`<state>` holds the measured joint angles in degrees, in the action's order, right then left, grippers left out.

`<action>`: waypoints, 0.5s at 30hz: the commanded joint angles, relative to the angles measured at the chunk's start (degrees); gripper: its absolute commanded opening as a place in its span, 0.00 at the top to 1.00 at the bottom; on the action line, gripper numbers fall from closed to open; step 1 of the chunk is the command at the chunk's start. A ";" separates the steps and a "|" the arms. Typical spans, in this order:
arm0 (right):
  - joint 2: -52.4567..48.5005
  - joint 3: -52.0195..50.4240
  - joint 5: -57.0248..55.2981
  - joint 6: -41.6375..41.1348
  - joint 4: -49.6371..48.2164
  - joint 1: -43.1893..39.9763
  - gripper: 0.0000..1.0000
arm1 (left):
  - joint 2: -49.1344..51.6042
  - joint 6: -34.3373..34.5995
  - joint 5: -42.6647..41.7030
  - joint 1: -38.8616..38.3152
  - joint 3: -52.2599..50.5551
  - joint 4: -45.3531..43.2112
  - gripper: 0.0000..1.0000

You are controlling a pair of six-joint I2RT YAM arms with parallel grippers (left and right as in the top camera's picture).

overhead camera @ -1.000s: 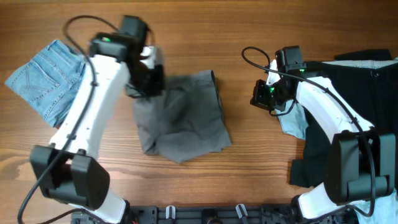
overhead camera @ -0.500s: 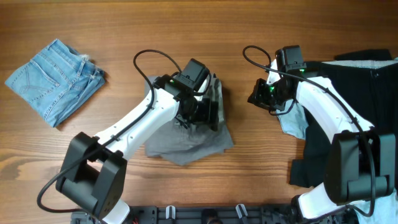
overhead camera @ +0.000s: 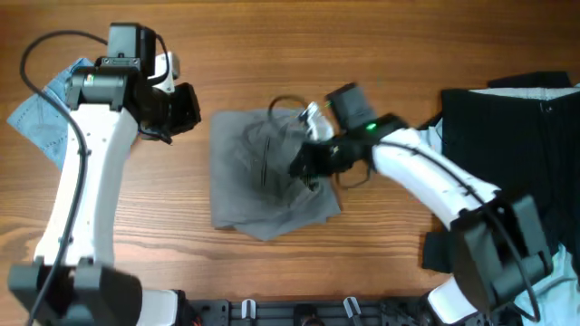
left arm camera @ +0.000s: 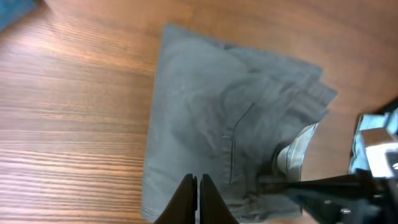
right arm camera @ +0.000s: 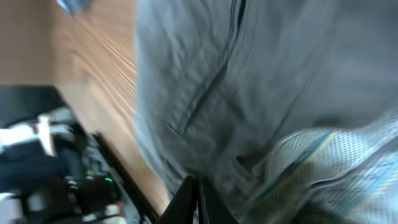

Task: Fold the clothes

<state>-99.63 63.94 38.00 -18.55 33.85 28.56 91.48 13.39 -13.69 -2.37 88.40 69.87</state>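
The denim shorts (overhead camera: 43, 125) are too far away for my right gripper to reach, so next my left gripper grabs the grey shorts' free edge (overhead camera: 218, 197) and carries the grey shorts onto the denim shorts.
The grey shorts (overhead camera: 258, 181) lie roughly folded in the middle of the table. They also show in the left wrist view (left arm camera: 211, 118) and fill the right wrist view (right arm camera: 249, 81). A pale mesh lining (right arm camera: 323, 162) shows at their right edge. My right gripper (overhead camera: 304, 167) is down on the right part of the shorts, its jaws (right arm camera: 196, 185) shut on the fabric. My left gripper (overhead camera: 188, 110) is shut and empty, raised to the left of the shorts. Its jaws (left arm camera: 198, 186) hang over the shorts' left edge.
Light-blue denim shorts (overhead camera: 36, 113) lie at the far left, partly hidden under the left arm. Black garments (overhead camera: 507, 145) cover the right side of the wooden table (overhead camera: 381, 54). The right arm (overhead camera: 426, 172) reaches across between them and the shorts.
The left arm has pulled back from the shorts to the upper left. The right arm has swung left from beside the black garments onto the shorts, which now lie flatter.
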 commanded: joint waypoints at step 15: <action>5.57 -0.42 -19.02 -11.45 6.19 0.09 0.96 | 17.03 -11.41 -14.34 -4.24 -18.93 -6.45 0.96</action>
<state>-99.98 61.36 23.64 -31.00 44.27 28.67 107.90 3.05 -27.38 -6.48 73.38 63.48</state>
